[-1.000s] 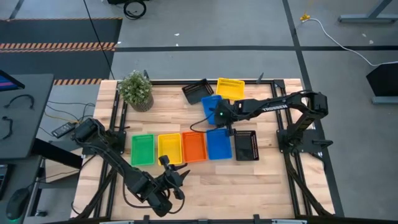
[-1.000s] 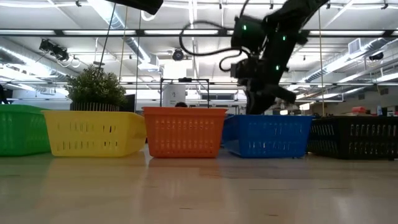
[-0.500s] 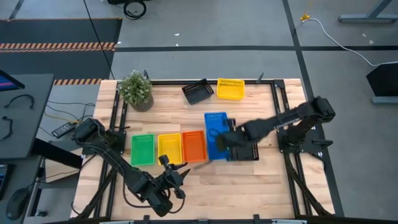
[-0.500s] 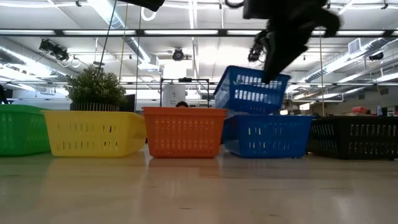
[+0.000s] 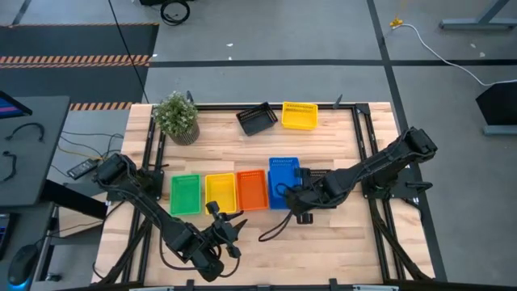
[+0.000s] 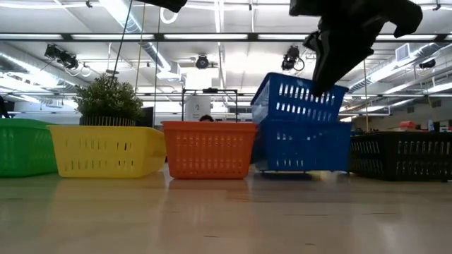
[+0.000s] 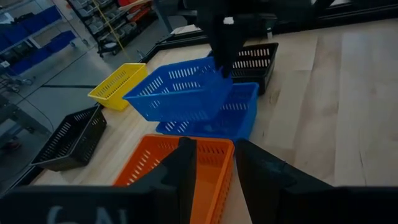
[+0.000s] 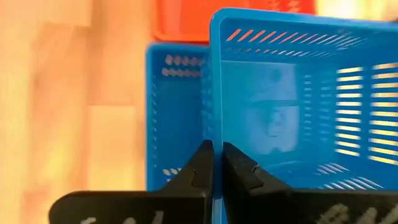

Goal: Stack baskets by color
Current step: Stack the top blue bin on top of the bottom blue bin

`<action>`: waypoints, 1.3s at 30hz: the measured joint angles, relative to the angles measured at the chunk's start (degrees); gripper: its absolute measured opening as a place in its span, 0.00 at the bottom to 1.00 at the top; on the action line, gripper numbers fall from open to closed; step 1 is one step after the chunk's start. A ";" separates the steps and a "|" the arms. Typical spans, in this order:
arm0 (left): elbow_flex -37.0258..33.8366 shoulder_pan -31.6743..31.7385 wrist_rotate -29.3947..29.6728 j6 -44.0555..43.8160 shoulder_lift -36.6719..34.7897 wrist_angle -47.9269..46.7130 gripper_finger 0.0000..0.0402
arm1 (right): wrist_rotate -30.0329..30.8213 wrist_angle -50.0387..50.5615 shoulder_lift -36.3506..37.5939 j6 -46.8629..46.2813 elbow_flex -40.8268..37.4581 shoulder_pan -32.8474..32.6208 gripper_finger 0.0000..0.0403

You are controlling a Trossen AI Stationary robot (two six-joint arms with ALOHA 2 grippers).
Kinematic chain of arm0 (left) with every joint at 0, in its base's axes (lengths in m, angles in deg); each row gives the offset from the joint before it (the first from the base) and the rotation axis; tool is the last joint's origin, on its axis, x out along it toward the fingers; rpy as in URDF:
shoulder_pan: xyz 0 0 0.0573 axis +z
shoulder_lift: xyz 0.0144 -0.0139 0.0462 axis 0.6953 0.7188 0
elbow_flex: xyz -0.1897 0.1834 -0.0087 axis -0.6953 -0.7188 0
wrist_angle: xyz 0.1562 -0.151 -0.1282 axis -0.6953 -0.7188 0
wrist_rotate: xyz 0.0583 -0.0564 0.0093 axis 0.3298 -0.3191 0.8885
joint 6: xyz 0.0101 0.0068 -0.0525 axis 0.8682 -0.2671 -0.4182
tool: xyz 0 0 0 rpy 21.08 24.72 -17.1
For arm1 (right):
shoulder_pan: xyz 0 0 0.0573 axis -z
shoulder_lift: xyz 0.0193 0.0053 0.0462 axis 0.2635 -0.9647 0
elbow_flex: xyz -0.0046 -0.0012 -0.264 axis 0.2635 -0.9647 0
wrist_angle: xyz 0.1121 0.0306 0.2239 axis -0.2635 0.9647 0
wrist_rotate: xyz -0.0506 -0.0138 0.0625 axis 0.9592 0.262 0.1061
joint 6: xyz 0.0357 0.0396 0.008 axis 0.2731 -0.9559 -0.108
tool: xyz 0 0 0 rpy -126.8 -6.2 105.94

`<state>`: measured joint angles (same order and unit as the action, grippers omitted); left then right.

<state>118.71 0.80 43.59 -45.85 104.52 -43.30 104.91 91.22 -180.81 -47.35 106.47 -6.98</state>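
Note:
I should pull the upper blue basket (image 5: 283, 168) toward the lower basket's near end (image 5: 279, 203) with my right gripper, because the upper blue basket sits tilted and too far back over the lower basket.
My right gripper (image 5: 296, 196) is shut on a blue basket (image 5: 283, 176) that hangs tilted over the second blue basket (image 6: 304, 148) in the near row. That row runs green (image 5: 185, 195), yellow (image 5: 220, 192), orange (image 5: 251, 189), blue, then black (image 5: 321, 176), each on its base. Another black basket (image 5: 257, 119) and another yellow one (image 5: 299, 115) sit near the far edge. My left gripper (image 5: 226, 229) waits open near the front edge, left of centre, with nothing between its fingers (image 7: 186, 168). My right gripper pinches the upper blue basket's near short wall (image 8: 217, 118), one finger inside the basket and one outside. The fingers slant down at it from the table's right. The basket sits tilted above the lower blue basket (image 7: 239, 115); whether the two touch I cannot tell.
A potted plant (image 5: 177, 115) stands at the far left corner. The right arm (image 5: 363, 170) lies across the black basket of the row. Bare wood stretches between the row and the far baskets, and along the near edge.
My right gripper has swung from the table's far middle toward the near edge, rolling its wrist. It has carried the blue basket with it. The basket has left the table beside the far baskets and now hangs tilted over the row's blue basket.

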 joint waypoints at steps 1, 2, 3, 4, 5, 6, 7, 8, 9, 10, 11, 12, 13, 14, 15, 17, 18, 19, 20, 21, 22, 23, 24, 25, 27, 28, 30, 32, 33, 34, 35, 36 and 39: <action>0.00 0.00 0.02 -0.03 0.01 0.04 0.29 | 1.49 1.22 -0.02 -0.02 0.67 -0.47 0.04; 0.00 0.00 0.02 -0.05 0.02 0.10 0.29 | 2.73 2.12 -0.02 -0.02 1.53 -0.99 0.04; 0.00 0.00 0.02 -0.05 0.02 0.10 0.29 | 3.45 2.39 -0.02 -0.03 2.47 -1.53 0.04; 0.00 0.00 0.02 -0.05 0.02 0.10 0.29 | 3.72 2.35 -0.02 -0.23 3.31 -1.98 0.04; 0.00 0.00 0.02 -0.05 0.02 0.17 0.29 | 3.77 2.37 -0.02 -0.68 4.01 -2.41 0.04; 0.00 0.00 0.02 -0.05 0.02 0.21 0.29 | 3.74 2.34 -0.02 -1.35 4.62 -2.80 0.04; 0.00 0.00 0.02 -0.05 0.02 0.23 0.29 | 3.69 1.86 -0.02 -1.98 4.99 -3.15 0.04; 0.00 0.00 0.02 -0.05 0.02 0.29 0.29 | 3.42 1.04 -0.02 -2.75 5.09 -3.36 0.04; 0.00 0.00 0.02 -0.05 0.02 0.46 0.29 | 3.00 0.75 0.00 -3.42 5.09 -3.52 0.04; -0.01 0.00 0.02 -0.05 0.02 0.70 0.29 | 2.81 1.04 -0.02 -4.19 5.05 -3.63 0.04; 0.00 0.00 0.02 -0.05 0.02 0.94 0.29 | 2.81 1.08 -0.02 -4.74 4.84 -3.71 0.04; 0.00 0.00 0.02 -0.04 0.02 1.10 0.29 | 2.84 0.89 -0.02 -5.38 4.61 -3.79 0.04; 0.00 0.00 0.02 -0.05 0.02 1.15 0.29 | 2.82 0.54 -0.02 -5.90 4.21 -3.80 0.04; 0.00 0.00 0.02 -0.03 0.02 1.15 0.29 | 2.81 0.29 -0.02 -6.32 3.77 -3.82 0.04; 0.00 0.00 0.02 -0.05 0.02 1.17 0.29 | 2.77 0.31 -0.02 -6.79 3.36 -3.83 0.04; 0.00 0.00 0.02 -0.04 0.02 1.26 0.29 | 2.77 0.31 -0.02 -7.74 2.55 -3.83 0.04; 0.00 0.00 0.02 -0.05 0.02 1.34 0.29 | 2.77 0.24 -0.02 -8.16 2.11 -3.82 0.04; 0.00 0.00 0.02 -0.05 0.02 1.36 0.29 | 2.72 0.45 -0.02 -8.46 1.82 -3.82 0.04; 0.00 0.00 0.02 -0.03 0.02 1.43 0.29 | 2.40 0.50 -0.02 -8.66 1.64 -3.82 0.04; 0.00 0.00 0.01 -0.02 0.02 1.54 0.29 | 1.80 0.38 -0.02 -8.69 1.57 -3.82 0.04; 0.00 0.00 0.00 -0.03 0.02 1.68 0.29 | 1.18 0.10 -0.02 -8.71 1.49 -3.82 0.04; 0.00 0.00 0.00 -0.05 0.02 1.76 0.29 | 0.54 -0.13 -0.02 -8.74 1.36 -3.82 0.04; 0.00 0.00 0.00 -0.06 0.02 1.74 0.29 | 0.01 -0.41 -0.02 -8.74 1.16 -3.82 0.04; 0.00 0.00 0.00 -0.05 0.02 1.74 0.29 | -0.26 -0.75 -0.02 -8.73 0.96 -3.82 0.04; 0.00 0.00 0.00 -0.07 0.02 1.76 0.29 | -0.24 -1.23 -0.02 -8.71 0.49 -3.82 0.04; 0.00 0.00 0.00 -0.07 0.02 1.74 0.29 | -0.24 -1.60 -0.02 -8.71 0.11 -3.82 0.04; 0.00 0.00 0.00 -0.07 0.02 1.76 0.29 | -0.24 -2.48 -0.02 -8.71 -0.76 -3.80 0.05; 0.00 0.00 -0.01 -0.07 0.02 1.79 0.29 | -0.24 -3.46 -0.02 -8.71 -1.37 -3.80 0.06; 0.00 0.00 -0.02 -0.07 0.02 1.88 0.29 | -0.24 -3.80 -0.02 -8.71 -1.65 -3.80 0.07; 0.00 0.00 -0.02 -0.05 0.02 2.00 0.29 | -0.24 -4.07 -0.02 -8.71 -1.96 -3.80 0.07; 0.00 0.00 -0.07 -0.05 0.02 2.16 0.29 | -0.20 -4.28 -0.02 -8.71 -2.19 -3.80 0.08; 0.00 0.00 -0.17 -0.05 0.02 2.24 0.29 | 0.05 -4.30 -0.02 -8.71 -2.23 -3.80 0.09; 0.00 0.00 -0.20 -0.05 0.02 2.29 0.29 | 0.22 -4.52 -0.02 -8.71 -2.23 -3.80 0.11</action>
<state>118.71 0.80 43.39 -45.89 104.53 -41.01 105.13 86.70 -180.83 -56.06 104.24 -10.79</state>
